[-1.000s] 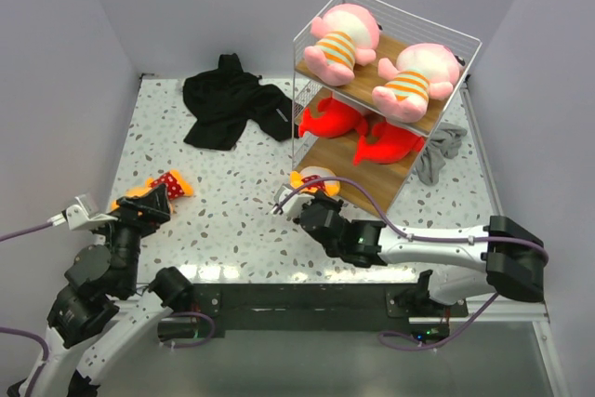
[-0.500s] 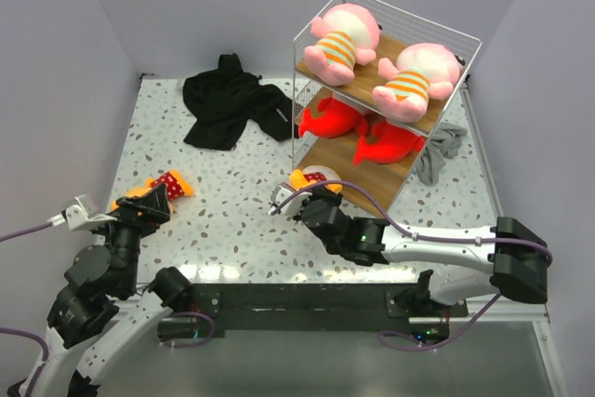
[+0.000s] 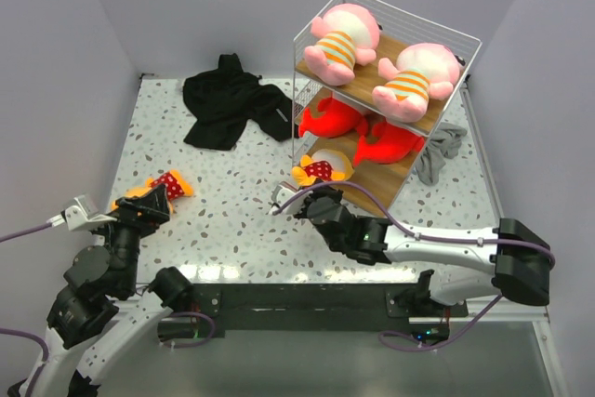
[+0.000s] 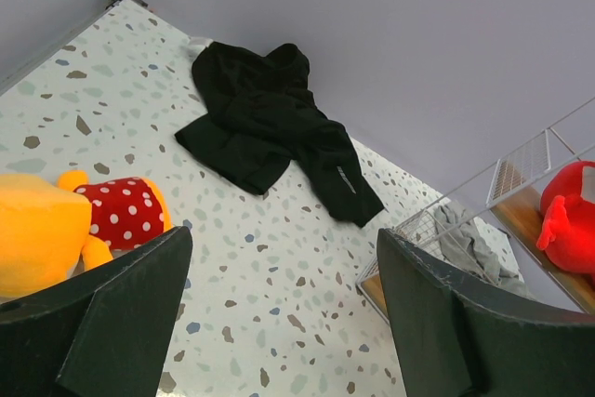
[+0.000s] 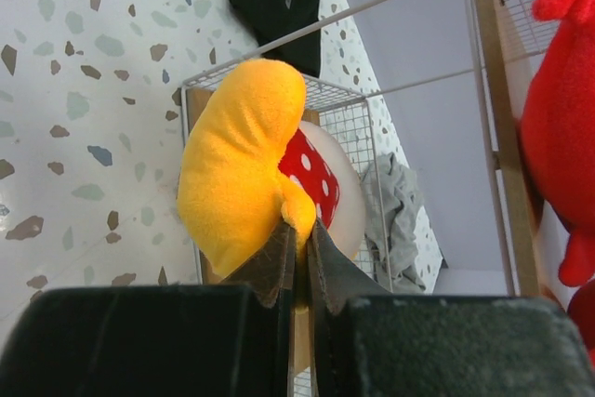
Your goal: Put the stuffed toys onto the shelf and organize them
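My right gripper should keep moving the toy inward, as the orange-yellow toy's head (image 3: 334,161) goes first into the free corner of the bottom board (image 3: 317,147), until the toy's body rests there.
The white wire shelf (image 3: 307,90) stands at the back right. Two pink toys (image 3: 341,42) lie on its top board, two red fish-like toys (image 3: 358,132) on the middle board. My right gripper (image 3: 314,200) is shut on an orange-yellow toy with a red polka-dot bib (image 3: 319,168) and holds it at the front of the bottom board; the right wrist view shows the fingers pinching its limb (image 5: 299,214). The second orange-yellow toy (image 3: 164,185) lies on the table at the left, also at the left of the left wrist view (image 4: 65,225). My left gripper (image 3: 147,209) is open beside it.
A black garment (image 3: 232,104) lies at the back of the table, left of the shelf. A grey cloth (image 3: 440,151) lies behind the shelf's right side. Purple walls close in the table on three sides.
My right gripper has lifted the orange-yellow toy up and forward toward the shelf's bottom board. The left arm has not moved.
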